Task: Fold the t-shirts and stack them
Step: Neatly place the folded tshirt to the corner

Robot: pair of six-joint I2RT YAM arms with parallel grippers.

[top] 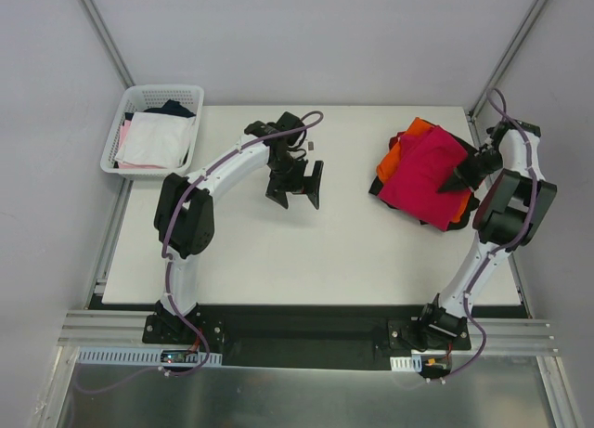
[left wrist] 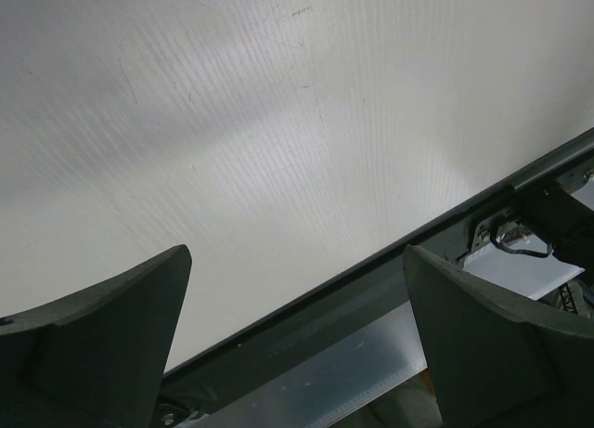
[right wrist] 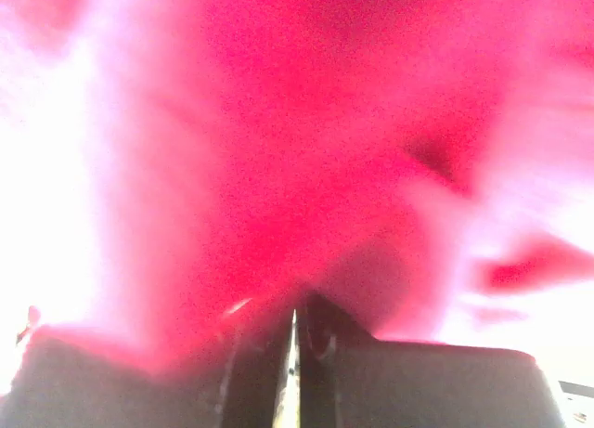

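The orange t-shirt's side of the pile [top: 392, 161] still pokes toward the table's middle, so next my right gripper lifts, presses the pile's far end [top: 425, 136] and pulls it aside.
The t-shirts lie in a pile at the table's right. A crimson-magenta t-shirt [top: 422, 173] is on top, a bright orange one [top: 406, 136] shows at its far left edge, and a black one [top: 458, 224] peeks out underneath. My right gripper [top: 457, 180] is shut, with its tips on the crimson shirt's right side. In the right wrist view the gripper [right wrist: 297, 309] has blurred crimson cloth [right wrist: 306, 140] right against its closed tips; cloth between them cannot be made out. My left gripper [top: 295, 188] hangs open and empty over the table's middle, and in its own view [left wrist: 297, 253] it frames the near table edge.
A white mesh basket [top: 139, 96] with white [top: 153, 140], pink and dark garments stands on the table's far left corner. The white table [top: 278, 252] ends at a dark rail [left wrist: 371, 279] near the arm bases. Enclosure posts rise at both back corners.
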